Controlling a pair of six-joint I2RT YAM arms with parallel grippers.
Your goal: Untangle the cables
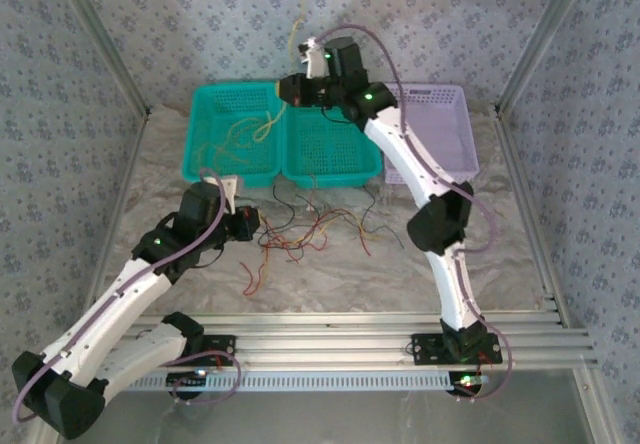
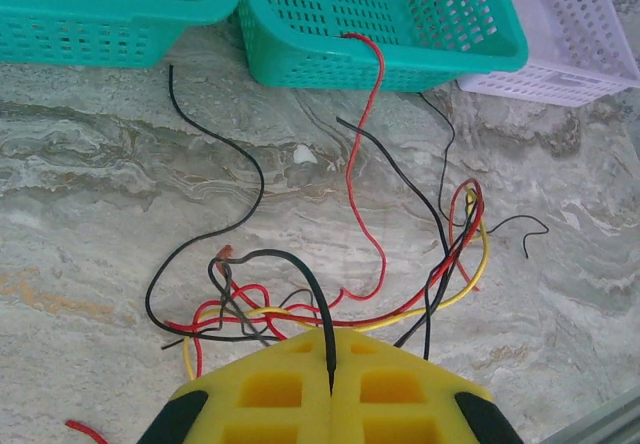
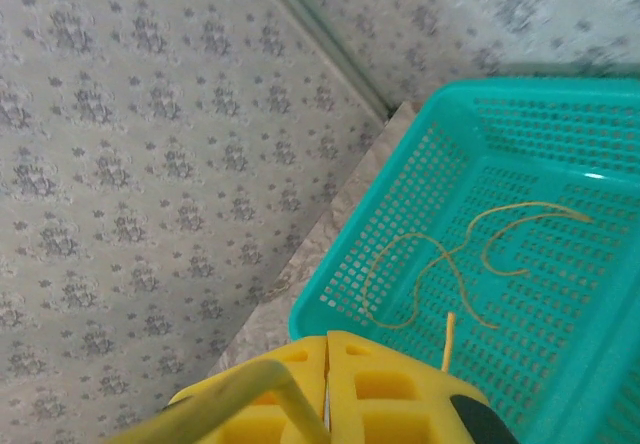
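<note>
The held yellow cable (image 1: 264, 132) is clear of the tangle, so my right gripper should keep going down over the basket with the other yellow cable (image 1: 235, 129) and let go there.
A tangle of red, yellow and black cables (image 1: 300, 232) lies on the marble table in front of the baskets. My left gripper (image 1: 250, 226) sits at the tangle's left side. In the left wrist view it (image 2: 331, 334) is shut on a black cable (image 2: 300, 264) that arches up out of the knot (image 2: 240, 309). My right gripper (image 1: 285, 89) is raised over the left teal basket (image 1: 192, 154), shut on a yellow cable (image 1: 268, 124) that dangles toward the basket. In the right wrist view the shut jaws (image 3: 328, 339) hold that yellow cable (image 3: 250, 384); another yellow cable (image 3: 440, 264) lies in the basket.
A second teal basket (image 1: 335, 179) stands beside the first, with a red cable (image 2: 372, 74) hanging over its front rim. A lilac basket (image 1: 470, 134) is at the right. Patterned walls and metal frame posts enclose the table.
</note>
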